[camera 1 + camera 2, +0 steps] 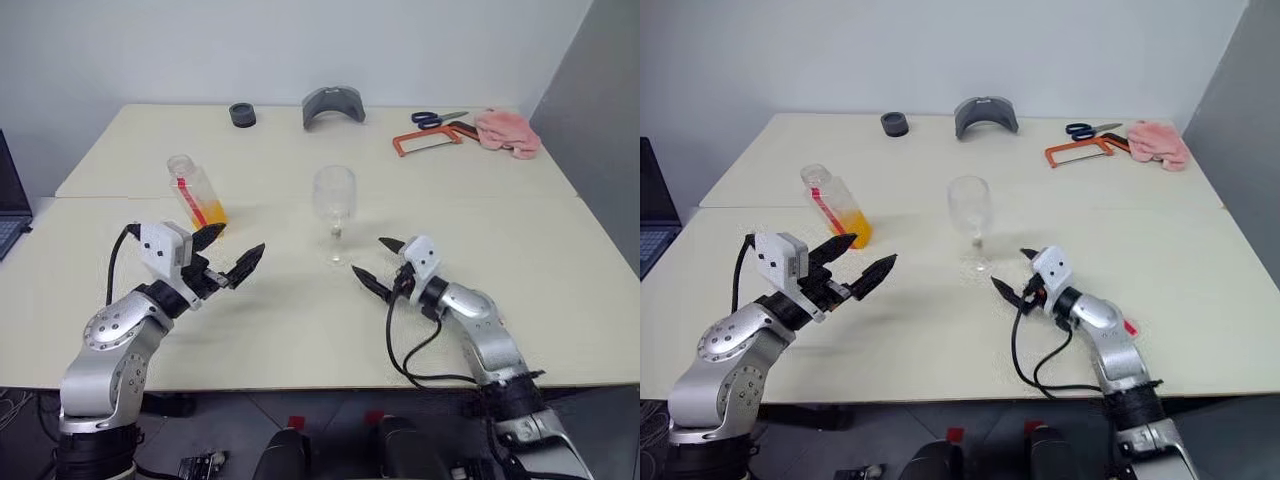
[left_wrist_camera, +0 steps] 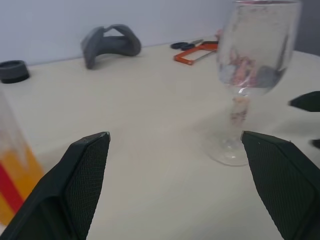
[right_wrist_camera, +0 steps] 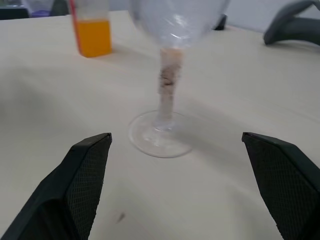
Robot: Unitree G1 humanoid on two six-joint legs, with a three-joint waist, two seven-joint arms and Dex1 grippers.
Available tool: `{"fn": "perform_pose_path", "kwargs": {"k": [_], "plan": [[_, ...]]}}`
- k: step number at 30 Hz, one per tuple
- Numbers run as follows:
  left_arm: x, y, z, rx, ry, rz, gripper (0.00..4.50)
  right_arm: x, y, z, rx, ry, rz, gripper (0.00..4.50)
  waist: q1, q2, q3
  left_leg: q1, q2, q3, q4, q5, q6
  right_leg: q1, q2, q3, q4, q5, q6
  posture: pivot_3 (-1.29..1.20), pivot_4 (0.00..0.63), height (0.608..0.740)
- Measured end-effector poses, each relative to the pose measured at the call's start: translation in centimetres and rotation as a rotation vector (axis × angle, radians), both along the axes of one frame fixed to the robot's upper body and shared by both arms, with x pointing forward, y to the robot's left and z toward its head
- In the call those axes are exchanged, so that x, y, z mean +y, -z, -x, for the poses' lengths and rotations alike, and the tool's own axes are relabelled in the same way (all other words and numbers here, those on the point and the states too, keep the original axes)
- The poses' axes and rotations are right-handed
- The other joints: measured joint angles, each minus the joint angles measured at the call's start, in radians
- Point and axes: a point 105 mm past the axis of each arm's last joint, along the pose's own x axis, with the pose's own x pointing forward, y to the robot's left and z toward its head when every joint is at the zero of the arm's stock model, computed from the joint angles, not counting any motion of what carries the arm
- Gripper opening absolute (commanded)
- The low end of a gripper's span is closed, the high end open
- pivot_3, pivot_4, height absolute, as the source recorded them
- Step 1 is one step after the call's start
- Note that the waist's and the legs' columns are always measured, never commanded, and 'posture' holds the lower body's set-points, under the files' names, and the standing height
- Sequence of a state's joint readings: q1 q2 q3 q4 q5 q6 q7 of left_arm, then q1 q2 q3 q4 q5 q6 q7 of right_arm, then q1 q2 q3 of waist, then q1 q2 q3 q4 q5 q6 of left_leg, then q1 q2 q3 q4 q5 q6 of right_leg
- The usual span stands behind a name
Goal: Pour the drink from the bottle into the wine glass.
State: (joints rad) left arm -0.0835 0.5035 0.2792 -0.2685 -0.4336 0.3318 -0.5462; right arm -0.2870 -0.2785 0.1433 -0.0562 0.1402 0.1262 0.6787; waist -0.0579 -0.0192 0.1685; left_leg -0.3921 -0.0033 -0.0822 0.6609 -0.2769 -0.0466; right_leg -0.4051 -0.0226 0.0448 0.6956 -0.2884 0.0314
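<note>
The orange drink (image 1: 207, 214) is low in the bottle, so it will run out of the bottle's uncapped opening only when the robot tilts the bottle far over.
The bottle (image 1: 195, 188) stands upright and uncapped at the left of the table, with the orange drink (image 1: 211, 212) in its lower part and a red label strip. The empty wine glass (image 1: 334, 205) stands upright mid-table. My left gripper (image 1: 243, 240) is open, just in front of the bottle and left of the glass, touching neither. Open as well, my right gripper (image 1: 369, 254) points at the glass foot from the front right, a short gap away. The left wrist view has the glass (image 2: 255, 60) and the bottle's edge (image 2: 12, 170). The right wrist view has the glass stem (image 3: 167, 95) and the bottle (image 3: 92, 30) behind.
Along the far edge lie a black ring (image 1: 242, 114), a grey curved piece (image 1: 333, 105), scissors (image 1: 437, 118), an orange-framed saw (image 1: 430, 138) and a pink cloth (image 1: 508, 131). A laptop (image 1: 10, 205) sits at the far left. A seam (image 1: 450, 196) crosses the table behind the glass.
</note>
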Motion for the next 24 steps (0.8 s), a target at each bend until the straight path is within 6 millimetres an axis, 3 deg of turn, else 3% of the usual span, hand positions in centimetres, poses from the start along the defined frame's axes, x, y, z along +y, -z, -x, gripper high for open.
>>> {"fn": "perform_pose_path", "kwargs": {"k": [8, 15, 24], "plan": [[4.5, 2.2, -1.3, -0.007, -0.315, -0.008, 4.50, 0.5, -2.7, 3.9, 0.026, -0.137, -0.013, 4.45, 0.014, -0.001, 0.000, 0.000, -0.001, -0.001, 0.001, 0.000, 0.000, 0.001, 0.000, -0.001, -0.001, 0.000, 0.000, 0.00, 0.150, 0.740], [4.7, 2.0, -3.0, -0.007, -0.330, 0.007, 4.50, 1.4, -3.2, 5.3, 0.071, -0.202, -0.016, 4.45, 0.021, -0.001, 0.000, -0.001, -0.002, -0.001, 0.001, 0.000, 0.000, 0.001, 0.000, -0.002, -0.002, 0.000, 0.000, 0.00, 0.150, 0.740], [4.8, 1.4, -6.2, -0.010, -0.353, 0.023, 4.50, 2.0, -3.6, 5.7, 0.110, -0.217, -0.013, 4.45, 0.025, -0.002, 0.000, -0.001, -0.003, -0.001, 0.001, 0.000, 0.000, 0.001, 0.000, -0.002, -0.002, 0.000, 0.000, 0.00, 0.150, 0.740]]}}
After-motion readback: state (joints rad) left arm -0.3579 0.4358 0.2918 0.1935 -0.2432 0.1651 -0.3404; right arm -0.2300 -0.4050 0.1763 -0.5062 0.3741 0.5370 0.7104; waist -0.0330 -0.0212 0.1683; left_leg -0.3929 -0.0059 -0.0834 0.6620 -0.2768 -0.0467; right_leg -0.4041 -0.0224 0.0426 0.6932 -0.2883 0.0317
